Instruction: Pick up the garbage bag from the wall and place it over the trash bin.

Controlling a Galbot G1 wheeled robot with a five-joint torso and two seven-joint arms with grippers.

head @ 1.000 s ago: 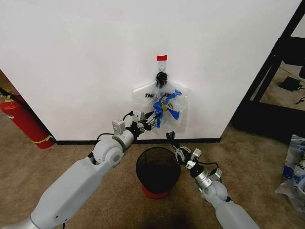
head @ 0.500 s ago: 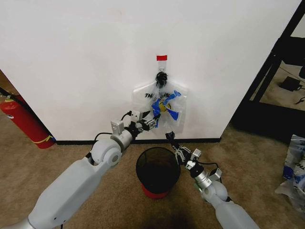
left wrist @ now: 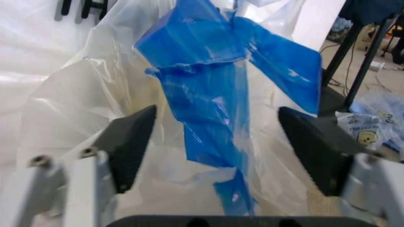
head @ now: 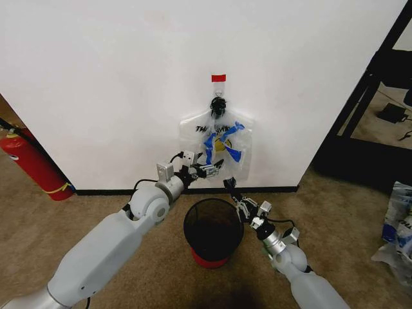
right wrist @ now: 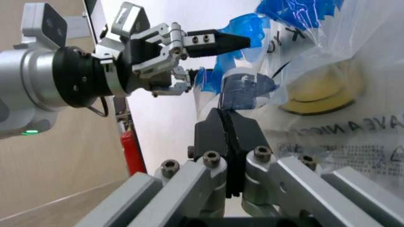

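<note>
Flat lettered plastic [head: 190, 136] spreads behind the blue patches, so I expect that the garbage bag [head: 223, 149] will come off and leave another one hanging when I pull.
The garbage bag [head: 225, 138] hangs flat on the white wall from a black hook [head: 219, 103], showing its blue patches [left wrist: 215, 94] and yellow face. My left gripper [head: 215, 168] is open at the bag's lower left, with the blue-patched plastic lying between its black pads [left wrist: 129, 142]. My right gripper [head: 230, 185] sits just under the bag's bottom edge with its jaws shut, and a fold of the plastic [right wrist: 243, 90] runs into its fingertips [right wrist: 227, 127]. The trash bin [head: 214, 230], black mesh with a red base, stands on the carpet directly below both grippers.
A red fire extinguisher [head: 29, 161] leans by the wall at the left. A black shelf frame [head: 367, 96] stands at the right, with plastic bags [head: 398, 232] on the floor near it. Red tape [head: 219, 78] marks the wall above the hook.
My left gripper has dropped lower and a little to the right along the bag, and the blue patches have settled. The right arm has held still.
</note>
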